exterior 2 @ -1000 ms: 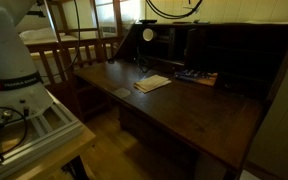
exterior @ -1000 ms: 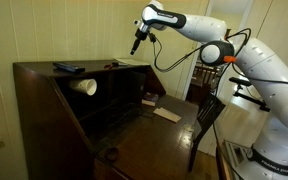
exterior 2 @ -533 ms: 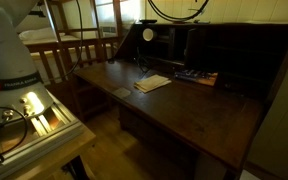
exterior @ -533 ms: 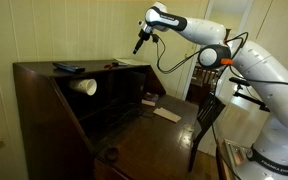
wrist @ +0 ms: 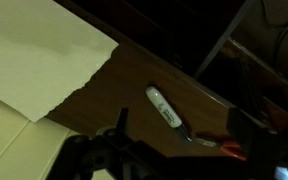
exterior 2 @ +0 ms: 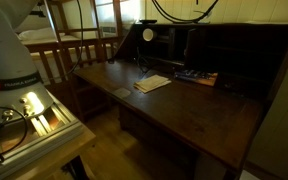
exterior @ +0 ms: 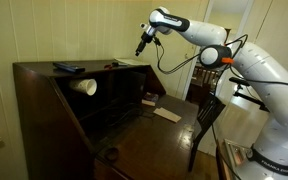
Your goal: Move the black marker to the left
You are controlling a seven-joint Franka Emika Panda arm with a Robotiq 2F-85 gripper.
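The black marker [wrist: 168, 111] lies at a slant to the gripper's open fingers, so the robot should turn its gripper in line with the marker's pale body [wrist: 163, 104] before it goes down to take the marker.
In the wrist view the black marker [wrist: 164, 107] lies slanted on the dark wooden desk top [wrist: 124, 85], its pale barrel ending in a black tip. It lies between and just ahead of my gripper's [wrist: 184, 135] fingers, which stand open and hold nothing. A pair of red-handled pliers [wrist: 224, 148] lies just past the black tip. In an exterior view my gripper [exterior: 140, 47] hangs above the right end of the desk top [exterior: 94, 68], clear of it. There the marker and pliers show only as a tiny dark streak [exterior: 112, 64].
A flat dark slab [exterior: 68, 67] lies on the desk top's left part, and a white cup [exterior: 83, 86] lies on its side in the shelf below. Papers [exterior 2: 152, 83] and small items rest on the lower writing surface [exterior 2: 184, 115]. A chair [exterior: 209, 110] stands beside the desk.
My gripper has drifted slightly to the right and downward above the desk top. Its jaws have stayed open, and the marker and pliers have not moved.
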